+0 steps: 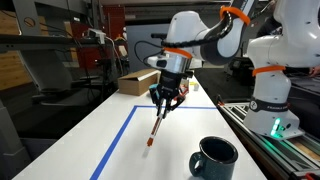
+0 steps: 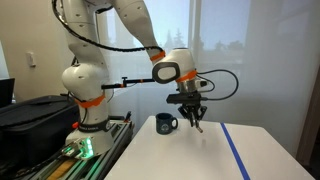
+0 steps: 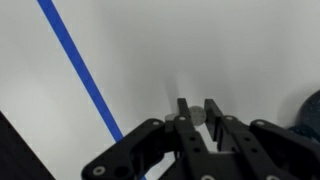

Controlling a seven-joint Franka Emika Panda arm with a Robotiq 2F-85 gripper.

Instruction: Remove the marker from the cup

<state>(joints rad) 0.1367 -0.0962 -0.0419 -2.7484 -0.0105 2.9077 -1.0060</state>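
Observation:
The marker (image 1: 155, 131) is hanging clear of the dark teal mug. My gripper should keep moving the marker down until the marker's tip touches the open white table (image 1: 145, 155), then let go.
The reddish-brown marker (image 1: 156, 125) hangs tilted from my gripper (image 1: 165, 103), its tip just above the white table. It is out of the cup and apart from it. The dark teal mug (image 1: 215, 157) stands at the front of the table; in an exterior view (image 2: 165, 124) it stands just beside the gripper (image 2: 196, 116). In the wrist view the fingers (image 3: 198, 112) are closed round the marker's round end (image 3: 198, 117), and the mug's edge (image 3: 313, 110) shows at the far right.
A blue tape line (image 1: 118, 135) marks a rectangle on the table and also shows in the wrist view (image 3: 85, 75). A cardboard box (image 1: 140, 82) sits at the far end. The arm's base (image 1: 272, 100) and a rail stand along one side. A black case (image 2: 30, 112) sits beside the table.

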